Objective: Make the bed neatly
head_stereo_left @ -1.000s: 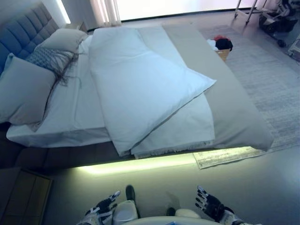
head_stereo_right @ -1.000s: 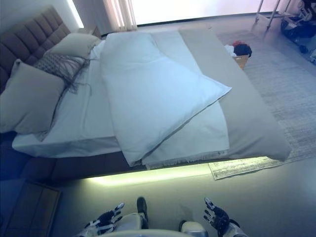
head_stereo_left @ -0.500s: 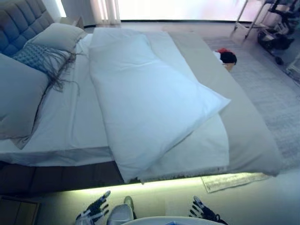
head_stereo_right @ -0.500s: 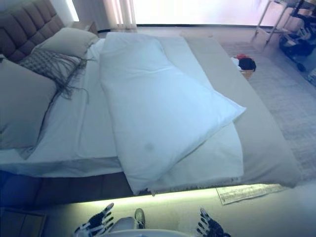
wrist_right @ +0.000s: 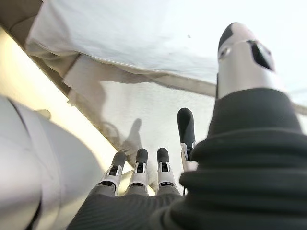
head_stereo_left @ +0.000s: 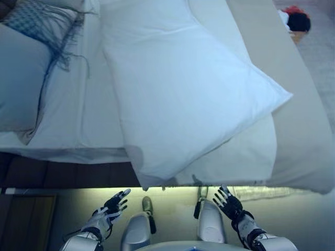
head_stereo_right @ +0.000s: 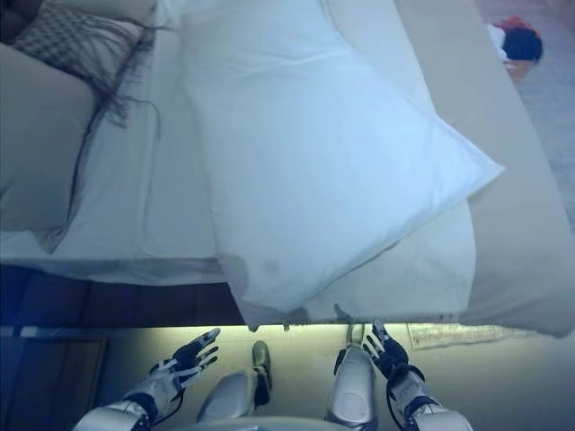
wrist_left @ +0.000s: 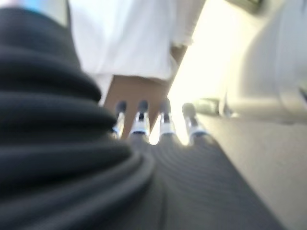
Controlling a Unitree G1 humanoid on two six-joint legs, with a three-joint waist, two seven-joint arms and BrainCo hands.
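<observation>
The white duvet (head_stereo_left: 191, 91) should rise like a tent when the robot lifts it, with its near corner still hanging down, because its slanted edge (head_stereo_left: 229, 139) lies loose over the sheet.
A white duvet (head_stereo_left: 178, 89) lies folded and askew across the bed, one corner hanging over the near edge and another pointing right. Under it lie a white sheet (head_stereo_left: 78, 115) and a beige blanket (head_stereo_left: 298, 125) on the right side. Pillows (head_stereo_left: 21, 78) and a fringed grey throw (head_stereo_left: 42, 21) sit at the left, by the head of the bed. My left hand (head_stereo_left: 107, 213) and my right hand (head_stereo_left: 229, 204) are both open and empty, held low in front of the bed's near edge, below the hanging duvet corner (wrist_right: 120, 38). The left hand's fingers (wrist_left: 141, 122) are straight.
A basket with red and black clothes (head_stereo_left: 296, 21) stands on the floor beyond the bed's far right side. A lit strip glows under the bed frame (head_stereo_left: 104, 191). A rug edge (head_stereo_right: 449, 334) shows under the bed at the right. A dark wooden bedside unit (head_stereo_left: 26, 219) stands at the lower left.
The camera has moved closer to the bed and tilted down, so the bed fills the view. Both hands have moved forward toward the bed's near edge, fingers still spread.
</observation>
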